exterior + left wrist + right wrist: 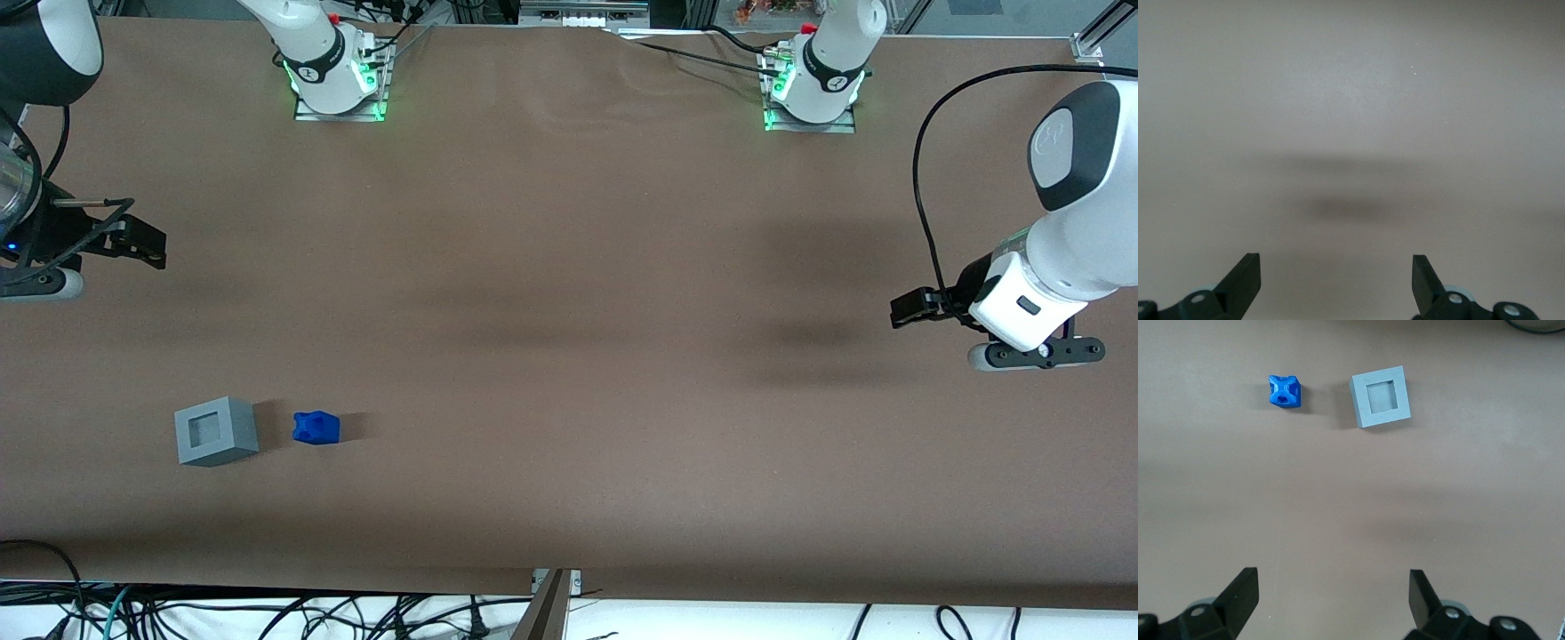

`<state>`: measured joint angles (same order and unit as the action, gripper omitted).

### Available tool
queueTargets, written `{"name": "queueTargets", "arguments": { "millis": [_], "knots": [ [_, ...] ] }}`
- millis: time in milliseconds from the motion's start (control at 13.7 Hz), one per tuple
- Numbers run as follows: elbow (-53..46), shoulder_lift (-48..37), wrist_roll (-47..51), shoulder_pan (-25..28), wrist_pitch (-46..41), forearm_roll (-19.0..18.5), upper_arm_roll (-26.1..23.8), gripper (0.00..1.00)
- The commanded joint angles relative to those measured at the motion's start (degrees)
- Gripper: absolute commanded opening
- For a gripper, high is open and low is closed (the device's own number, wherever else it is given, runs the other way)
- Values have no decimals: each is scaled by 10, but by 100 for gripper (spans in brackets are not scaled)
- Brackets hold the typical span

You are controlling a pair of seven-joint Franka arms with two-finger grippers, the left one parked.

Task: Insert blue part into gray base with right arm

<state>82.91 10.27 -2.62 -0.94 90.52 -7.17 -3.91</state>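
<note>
The square hole's bottom (pixel 207 431) can be seen just below the hole's rim, so the blue part (pixel 316 428) will stick out above the gray base when I put it in.
The gray base (pixel 216 430) (pixel 1381 397) stands on the brown table toward the working arm's end, its square hole facing up. Beside it, a small gap away, lies the blue part (pixel 316 428) (pixel 1285 391), its notched end visible in the right wrist view. My right gripper (pixel 142 242) (pixel 1331 580) hangs above the table, farther from the front camera than both pieces and well apart from them. It is open, with only bare table between its fingers.
The brown table (pixel 569 311) spreads wide around the two pieces. The two arm mounts (pixel 336 67) (pixel 813 76) sit along the table's back edge. Loose cables (pixel 267 613) hang below the table's front edge.
</note>
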Motion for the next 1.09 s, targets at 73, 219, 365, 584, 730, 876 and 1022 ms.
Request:
{"name": "queueTargets", "arguments": {
  "millis": [73, 219, 365, 584, 730, 876, 1022],
  "knots": [
    [-13, 5, -5, -6, -2, 10, -1, 100],
    [-13, 5, -5, -6, -2, 10, -1, 100],
    [-13, 5, -5, -6, -2, 10, -1, 100],
    [-13, 5, -6, -6, -2, 10, -1, 100],
    [-13, 5, -6, -5, -1, 10, -2, 100],
    [-13, 17, -8, -3, 13, 10, -4, 100],
    [-13, 18, -8, -4, 16, 12, -4, 100]
  ]
}}
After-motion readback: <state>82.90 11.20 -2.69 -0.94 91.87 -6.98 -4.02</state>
